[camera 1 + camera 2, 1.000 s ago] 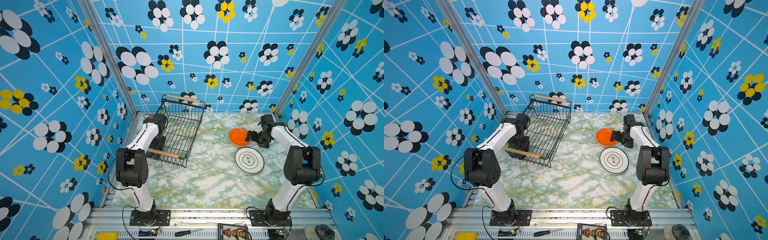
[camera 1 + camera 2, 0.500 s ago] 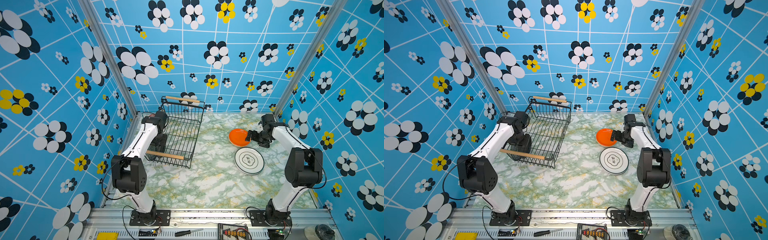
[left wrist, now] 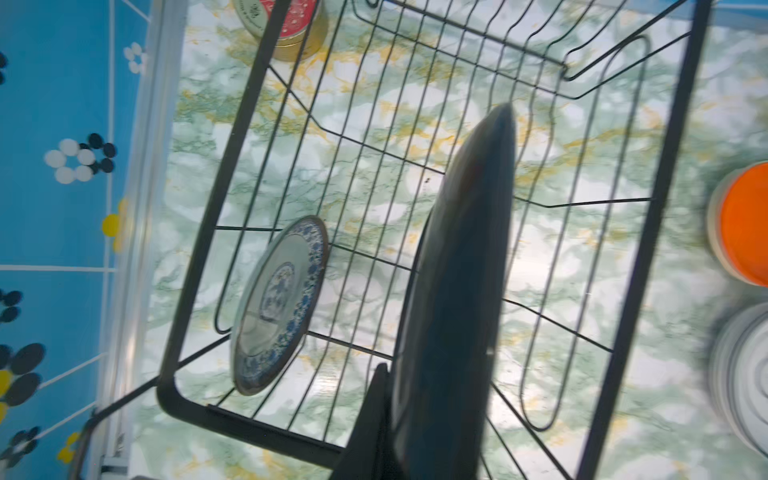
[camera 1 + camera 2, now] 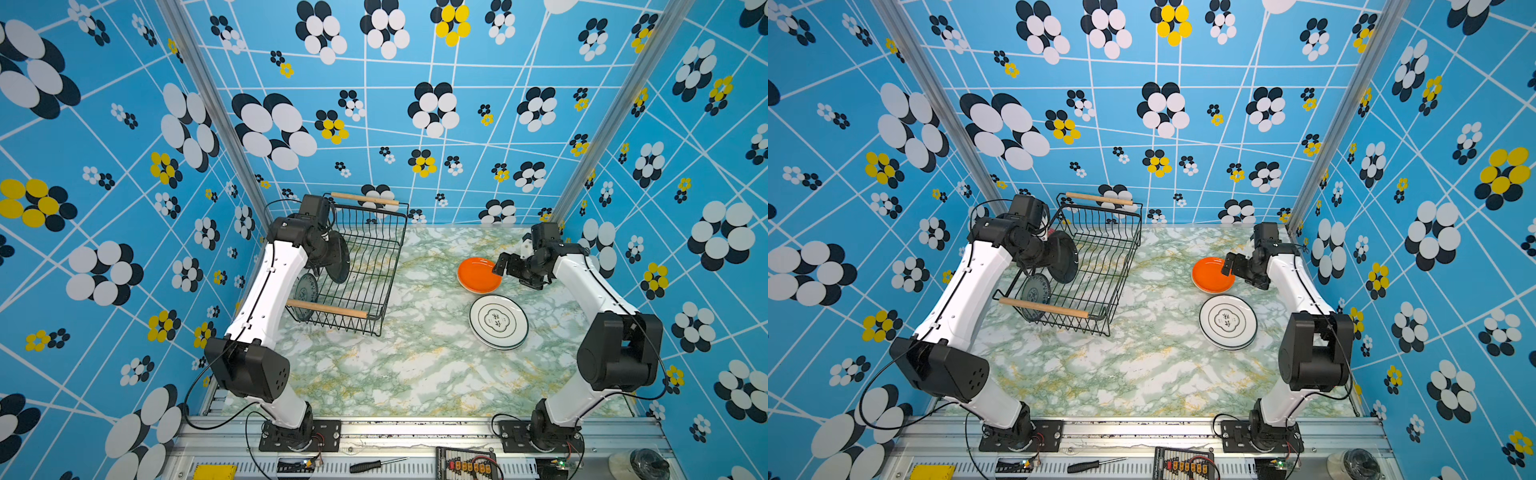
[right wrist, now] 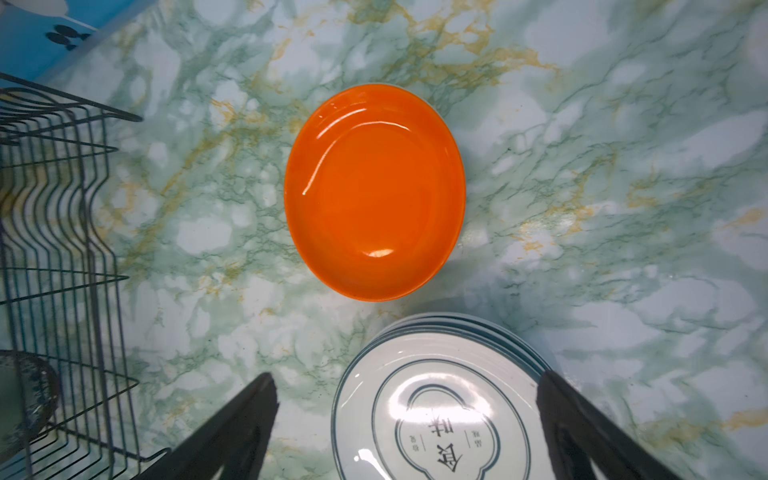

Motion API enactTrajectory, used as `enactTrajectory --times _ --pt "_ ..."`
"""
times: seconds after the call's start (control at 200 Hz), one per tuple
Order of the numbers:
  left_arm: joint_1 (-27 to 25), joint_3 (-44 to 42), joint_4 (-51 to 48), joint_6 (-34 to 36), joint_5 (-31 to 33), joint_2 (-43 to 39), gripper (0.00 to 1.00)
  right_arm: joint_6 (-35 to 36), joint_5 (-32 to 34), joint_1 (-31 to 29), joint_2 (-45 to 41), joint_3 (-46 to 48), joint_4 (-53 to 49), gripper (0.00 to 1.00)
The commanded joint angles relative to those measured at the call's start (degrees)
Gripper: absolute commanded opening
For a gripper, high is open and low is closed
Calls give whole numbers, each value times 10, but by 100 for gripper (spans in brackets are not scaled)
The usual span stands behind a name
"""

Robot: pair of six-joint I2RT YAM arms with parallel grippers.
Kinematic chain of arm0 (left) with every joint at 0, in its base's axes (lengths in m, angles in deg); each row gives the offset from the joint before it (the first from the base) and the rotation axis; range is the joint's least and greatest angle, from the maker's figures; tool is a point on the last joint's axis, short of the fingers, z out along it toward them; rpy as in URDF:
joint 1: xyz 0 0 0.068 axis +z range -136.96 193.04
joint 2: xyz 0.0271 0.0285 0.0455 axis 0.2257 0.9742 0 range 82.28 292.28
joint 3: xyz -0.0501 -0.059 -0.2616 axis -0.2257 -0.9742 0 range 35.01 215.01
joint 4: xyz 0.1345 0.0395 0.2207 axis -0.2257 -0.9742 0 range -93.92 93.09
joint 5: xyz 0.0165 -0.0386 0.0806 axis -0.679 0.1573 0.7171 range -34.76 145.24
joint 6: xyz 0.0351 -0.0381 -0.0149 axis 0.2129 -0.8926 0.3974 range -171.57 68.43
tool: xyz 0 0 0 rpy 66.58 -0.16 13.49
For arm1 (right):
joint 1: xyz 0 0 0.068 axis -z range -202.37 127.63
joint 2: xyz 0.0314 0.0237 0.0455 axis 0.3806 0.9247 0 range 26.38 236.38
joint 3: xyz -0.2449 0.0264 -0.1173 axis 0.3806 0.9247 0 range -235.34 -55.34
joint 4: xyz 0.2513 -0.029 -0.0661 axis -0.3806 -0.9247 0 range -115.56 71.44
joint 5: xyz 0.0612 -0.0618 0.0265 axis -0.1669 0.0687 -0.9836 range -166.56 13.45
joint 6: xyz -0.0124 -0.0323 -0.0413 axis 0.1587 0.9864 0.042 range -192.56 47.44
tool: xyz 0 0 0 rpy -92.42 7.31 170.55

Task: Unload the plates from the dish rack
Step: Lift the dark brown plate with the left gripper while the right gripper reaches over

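The black plate's far rim [image 4: 346, 257] is clear of my left gripper, so my open right gripper keeps moving toward the black plate and closes on that rim [image 4: 1072, 258].
The black wire dish rack [image 4: 328, 308] [image 4: 1042, 307] [image 3: 208, 232] sits at the back left. A teal-patterned plate [image 4: 306, 291] [image 4: 1034, 293] [image 3: 278, 303] stands on edge inside it. My left gripper [image 4: 324, 249] [image 3: 390, 415] is shut on the rim of a black plate [image 4: 337, 259] [image 4: 1064, 257] [image 3: 457, 291], held on edge above the rack floor. An orange plate [image 4: 478, 274] [image 4: 1212, 274] [image 5: 374, 191] and a stack of white plates [image 4: 498, 321] [image 4: 1227, 321] [image 5: 440, 407] lie on the table at the right. My right gripper [image 4: 505, 266] [image 4: 1231, 266] [image 5: 405, 376] hovers open and empty beside the orange plate.
A round red-lidded tin [image 3: 286, 25] stands on the table just outside the rack's far corner. Patterned walls close in on three sides. A screwdriver [image 4: 374, 465] lies on the front rail. Bare marble tabletop [image 4: 415, 365] stretches between the rack and the plates.
My left arm has risen and drawn the black plate up out of the rack's slots. The right arm has risen a little too; the plates on the table have not moved.
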Motion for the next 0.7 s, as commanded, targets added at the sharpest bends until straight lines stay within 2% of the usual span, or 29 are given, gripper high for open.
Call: enactTrajectory --times 0.0,0.13,0.205,0.27,0.45,0.585,0.695 --pt "-35 -24 99 -96 -77 -33 0 -25 -101 4 -36 11 32 99" --pt "-73 -73 223 -178 -122 -54 0 -87 -227 3 -67 39 111 99" --pt "-92 -106 304 -226 -149 -59 0 -156 -306 1 -80 71 201 99" --pt "-107 -127 354 -262 -156 -56 0 -218 -344 -11 -91 100 284 99" --pt "-143 -178 468 -342 -144 -47 0 -274 -348 -64 -108 122 358 99" --pt "-149 -242 586 -421 -161 -44 0 -360 -346 -107 -108 160 471 99" --pt "-154 -254 616 -447 -169 -30 0 -420 -339 -120 -107 187 549 97"
